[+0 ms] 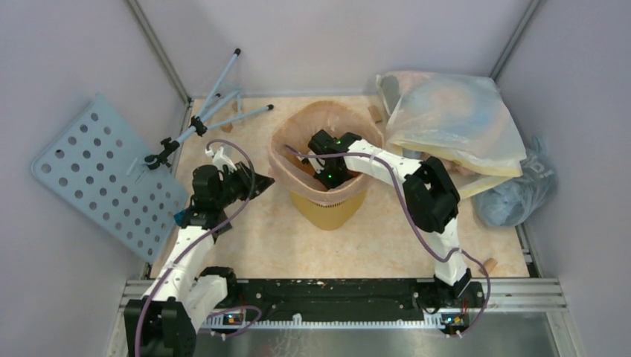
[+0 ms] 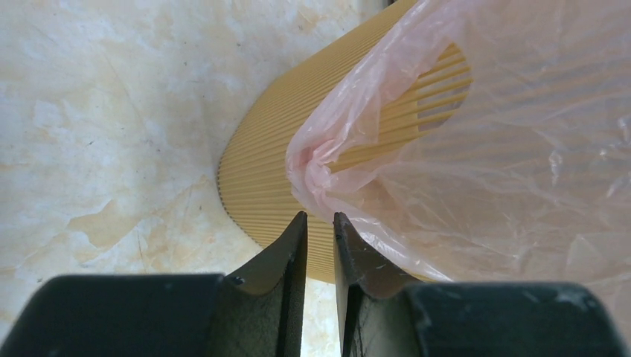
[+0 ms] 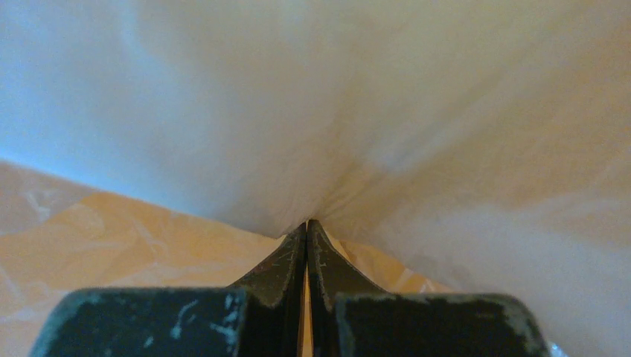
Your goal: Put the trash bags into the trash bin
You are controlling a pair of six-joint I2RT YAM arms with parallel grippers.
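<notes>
I can see the trash bag's edge folding over the bin's rim point(image 1: 316, 198), so I should keep pushing the film point(image 3: 318, 208) down with my right gripper until it lines the inside, then rise and open.
The yellow-orange trash bin point(image 1: 327, 210) stands mid-table, its ribbed side point(image 2: 260, 178) close in the left wrist view. The pale pink trash bag point(image 1: 286, 160) lines it, film folded out over the rim. My left gripper point(image 1: 259, 184) hangs beside the bin's left side. Its jaws point(image 2: 320, 217) stand a narrow gap apart and empty, just below a bunched corner of the bag point(image 2: 316, 160). My right arm reaches down into the bin, and the right gripper point(image 1: 330, 177) is shut. Bag film point(image 3: 372, 111) puckers toward its closed tips point(image 3: 306, 223).
A large whitish-yellow sack point(image 1: 454, 123) lies at the back right, a grey-blue bag point(image 1: 517, 193) beside it at the wall. A blue perforated panel point(image 1: 104, 175) leans at the left, with a folded stand point(image 1: 212, 111) behind it. Small wooden bits point(image 1: 376, 113) lie near the bin.
</notes>
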